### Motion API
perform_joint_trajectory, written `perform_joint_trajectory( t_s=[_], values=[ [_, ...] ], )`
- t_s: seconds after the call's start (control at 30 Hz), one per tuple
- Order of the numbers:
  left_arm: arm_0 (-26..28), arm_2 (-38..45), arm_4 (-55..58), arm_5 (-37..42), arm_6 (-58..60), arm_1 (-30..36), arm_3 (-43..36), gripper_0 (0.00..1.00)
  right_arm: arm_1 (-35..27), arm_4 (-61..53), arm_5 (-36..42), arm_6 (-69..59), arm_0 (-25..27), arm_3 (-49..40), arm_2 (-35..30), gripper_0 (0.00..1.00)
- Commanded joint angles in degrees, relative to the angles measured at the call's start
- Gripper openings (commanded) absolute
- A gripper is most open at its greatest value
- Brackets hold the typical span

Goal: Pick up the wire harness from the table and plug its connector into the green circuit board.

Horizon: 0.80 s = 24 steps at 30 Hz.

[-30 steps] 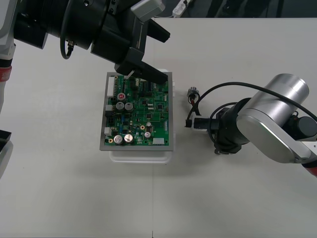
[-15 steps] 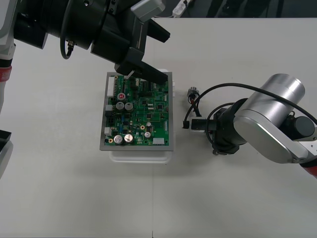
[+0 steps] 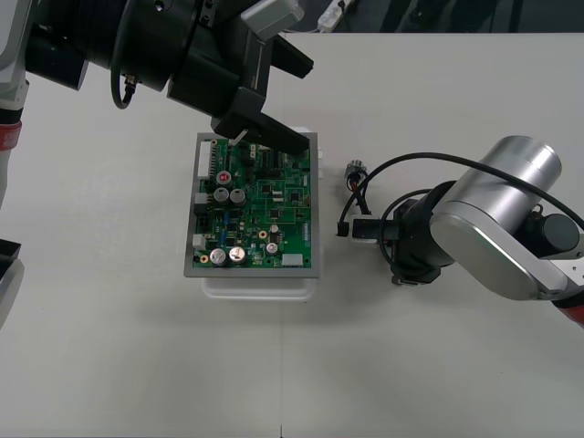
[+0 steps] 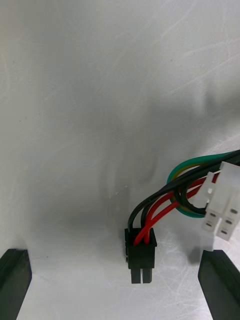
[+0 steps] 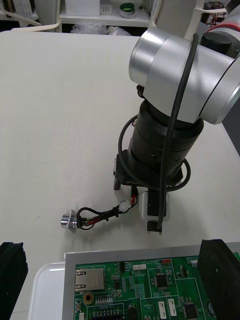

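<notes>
The white connector (image 4: 223, 200) should come along when I lift the black plug, because its green wire (image 4: 179, 167) loops back into the same bundle.
The green circuit board (image 3: 255, 205) sits on its white base (image 3: 260, 287) mid-table. The harness lies on the table right of the board: metal socket (image 3: 354, 172) at the far end, wires (image 3: 358, 196) running back to the black plug (image 3: 344, 231). My right gripper (image 3: 349, 229) is down at the plug. In the right wrist view its fingers (image 4: 14, 280) stand open, far apart, either side of the plug (image 4: 141, 254), not touching it. A white connector (image 4: 222, 210) lies beside the red, black and green wires (image 4: 165, 200). My left gripper (image 3: 265, 137) hovers open over the board's far edge.
The left wrist view looks past the board (image 5: 150, 292) to the right gripper (image 5: 152, 212) and the socket (image 5: 69, 220) on bare table. A black cable (image 3: 411, 160) loops from the right arm above the harness.
A second ago the right arm shifted slightly toward the board and the plug; it has held still since. The left arm has not moved.
</notes>
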Motion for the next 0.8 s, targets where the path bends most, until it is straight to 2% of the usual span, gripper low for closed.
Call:
perform_joint_trajectory(
  t_s=[0.03, 0.8],
  values=[
    [-3.18, -0.68, 0.07, -1.50, 2.16, 1.34, -1.58, 1.00, 0.46, -0.86, -0.20, -2.53, -1.58, 1.08, 1.09, 0.98],
    [-3.18, -0.68, 0.07, -1.50, 2.16, 1.34, -1.58, 1.00, -1.12, -0.34, -0.20, -2.70, -1.58, 1.52, 1.00, 0.98]
  ],
)
